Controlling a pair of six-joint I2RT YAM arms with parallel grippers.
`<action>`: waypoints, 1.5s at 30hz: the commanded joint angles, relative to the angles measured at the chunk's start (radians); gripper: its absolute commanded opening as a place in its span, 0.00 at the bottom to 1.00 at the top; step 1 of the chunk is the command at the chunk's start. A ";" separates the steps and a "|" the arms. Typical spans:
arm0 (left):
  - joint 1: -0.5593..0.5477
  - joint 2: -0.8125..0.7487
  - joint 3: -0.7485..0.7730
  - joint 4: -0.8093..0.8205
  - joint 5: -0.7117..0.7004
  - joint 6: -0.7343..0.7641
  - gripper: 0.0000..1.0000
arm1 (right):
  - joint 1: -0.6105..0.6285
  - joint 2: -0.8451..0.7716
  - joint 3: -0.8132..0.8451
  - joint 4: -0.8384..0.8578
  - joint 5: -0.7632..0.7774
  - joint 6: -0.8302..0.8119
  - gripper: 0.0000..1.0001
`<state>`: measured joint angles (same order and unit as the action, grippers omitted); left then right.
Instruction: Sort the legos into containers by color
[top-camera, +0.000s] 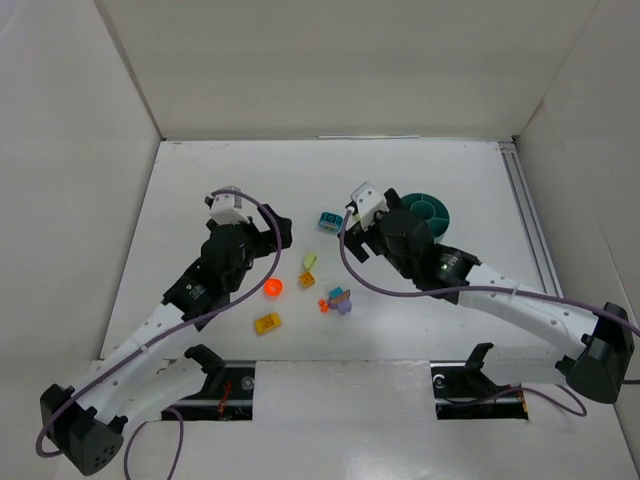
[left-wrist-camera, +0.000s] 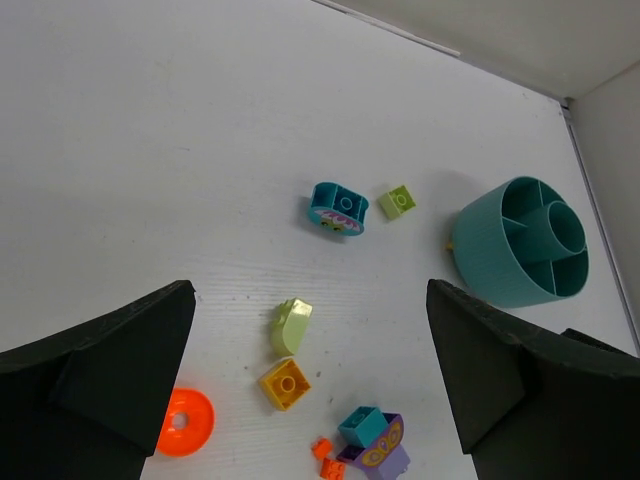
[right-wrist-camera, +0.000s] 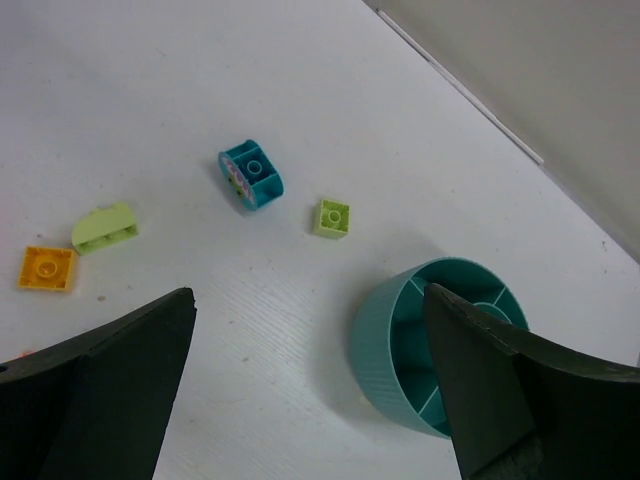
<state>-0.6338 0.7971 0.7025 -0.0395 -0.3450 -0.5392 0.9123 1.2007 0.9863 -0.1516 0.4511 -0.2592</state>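
Observation:
I should keep lowering my right gripper toward the yellow-green square brick (right-wrist-camera: 332, 218) until my fingers are on both sides of it, because open gaps (right-wrist-camera: 298, 203) separate it from the rounded teal brick and the bowl.
Both grippers are open and empty above the white table. My left gripper (top-camera: 282, 236) (left-wrist-camera: 308, 320) hovers over the loose bricks: a yellow-green curved brick (left-wrist-camera: 290, 326), a yellow-orange brick (left-wrist-camera: 285, 384), an orange-red ring (left-wrist-camera: 185, 422), a small teal brick (left-wrist-camera: 363, 426) on a purple piece (left-wrist-camera: 385, 458), and tiny orange-red bits (left-wrist-camera: 328, 462). My right gripper (top-camera: 352, 232) (right-wrist-camera: 310, 310) hangs between a rounded teal brick (right-wrist-camera: 251, 175), a yellow-green square brick (right-wrist-camera: 332, 217) and the teal divided bowl (right-wrist-camera: 395, 340). No brick shows in the bowl (top-camera: 440, 212).
A second yellow-orange brick (top-camera: 267, 322) lies near the front, left of the cluster. White walls enclose the table on three sides. A metal rail (top-camera: 530, 225) runs along the right edge. The right arm hides part of the bowl in the top view.

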 joint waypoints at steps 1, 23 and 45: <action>-0.006 0.025 0.052 0.026 0.017 0.021 1.00 | 0.011 -0.024 0.014 0.082 -0.007 -0.037 0.99; -0.006 -0.046 -0.141 0.076 -0.020 -0.034 1.00 | -0.140 0.376 0.290 -0.098 -0.294 -0.120 0.93; -0.006 0.060 -0.141 0.099 -0.029 -0.016 1.00 | -0.389 0.801 0.637 -0.342 -0.433 -0.123 0.80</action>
<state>-0.6338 0.8574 0.5621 0.0185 -0.3634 -0.5625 0.5354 1.9781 1.5757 -0.4644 -0.0067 -0.3996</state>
